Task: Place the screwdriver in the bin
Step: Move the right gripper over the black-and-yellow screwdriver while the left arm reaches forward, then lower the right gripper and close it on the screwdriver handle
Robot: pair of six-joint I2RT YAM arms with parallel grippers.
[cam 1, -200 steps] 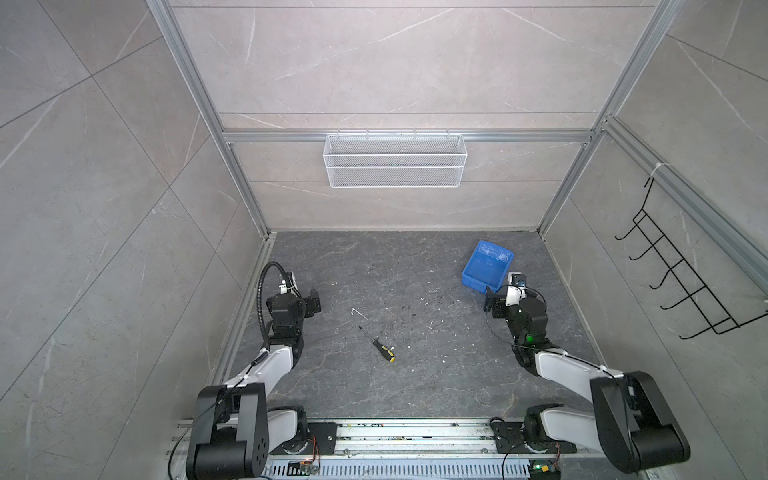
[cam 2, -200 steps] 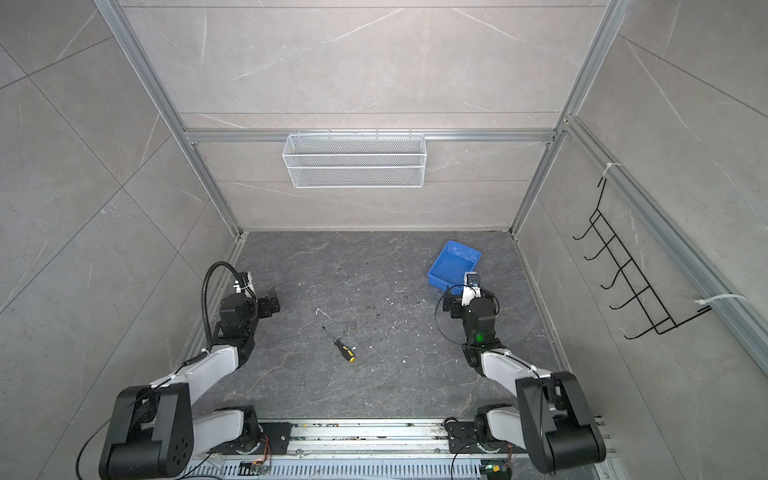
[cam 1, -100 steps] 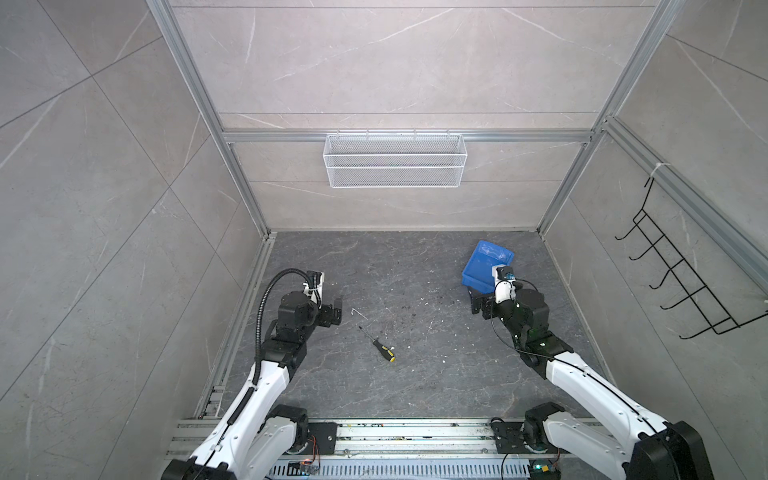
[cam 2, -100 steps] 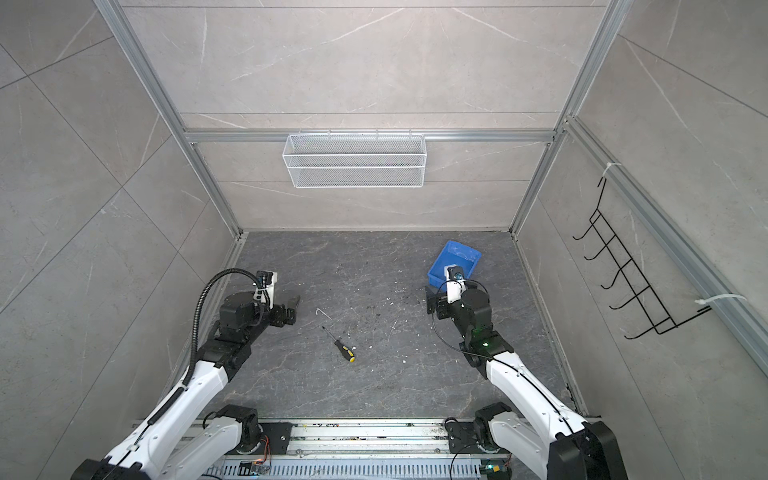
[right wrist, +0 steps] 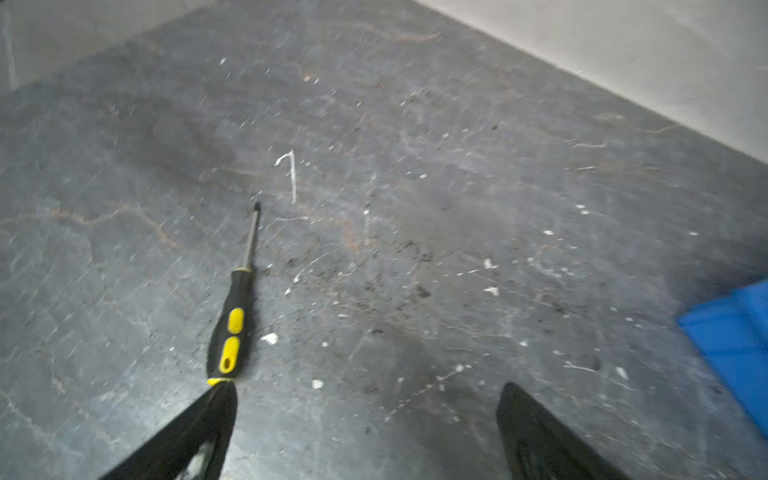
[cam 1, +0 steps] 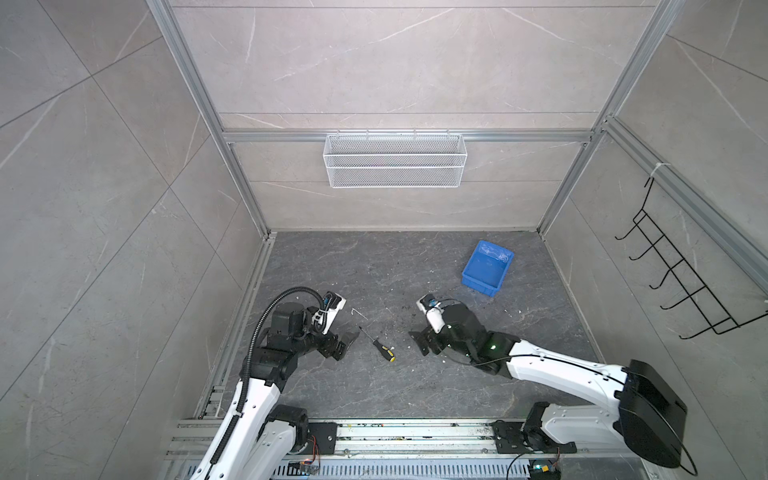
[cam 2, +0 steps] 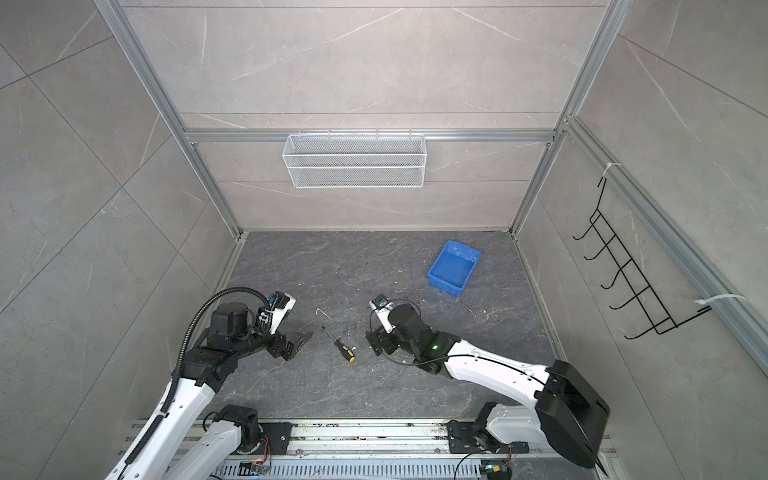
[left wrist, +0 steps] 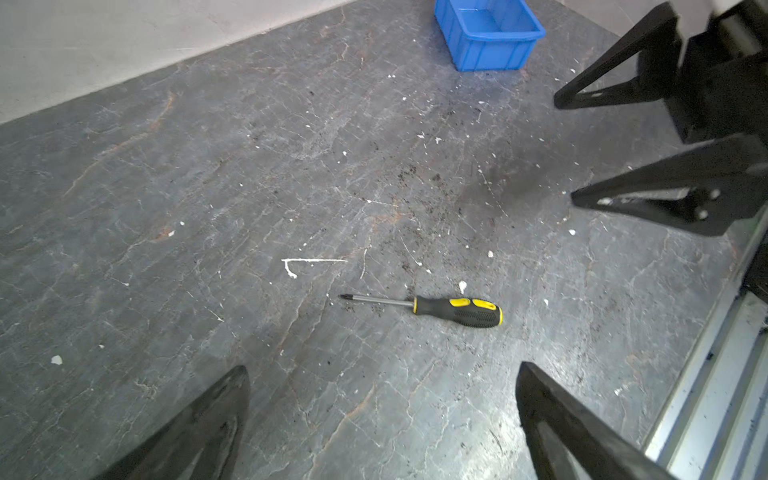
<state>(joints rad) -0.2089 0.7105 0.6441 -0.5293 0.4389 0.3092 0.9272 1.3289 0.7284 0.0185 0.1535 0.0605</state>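
The screwdriver lies free with its handle's end (cam 1: 390, 357) toward my open fingers, so my right gripper keeps going over the handle (cam 1: 382, 347) and closes across its sides.
The screwdriver (cam 1: 383, 349) (cam 2: 344, 348), black handle with yellow accents, lies flat on the dark floor between my two grippers, nothing touching it. My left gripper (cam 1: 345, 343) (cam 2: 299, 343) stands open just left of its shaft; in the left wrist view (left wrist: 382, 370) the screwdriver (left wrist: 436, 309) lies ahead of the spread fingers. My right gripper (cam 1: 417, 343) (cam 2: 371, 345) (right wrist: 368, 386) is open just right of the handle; both fingertips are still clear of the handle's end (right wrist: 232, 316). The blue bin (cam 1: 478, 286) (cam 2: 446, 287) (left wrist: 490, 56) (right wrist: 731, 345) stands at the back right.
A thin white bent stick (cam 1: 358, 312) (cam 2: 322, 312) (left wrist: 311, 261) (right wrist: 291, 174) lies just beyond the screwdriver's tip. A white wire-mesh basket (cam 1: 395, 166) hangs on the back wall, a black hook rack (cam 1: 681, 282) on the right wall. White specks dot the floor.
Both arms have swung in from the sides toward the screwdriver. The right gripper has left the bin's front and come down and left. The screwdriver has not moved.
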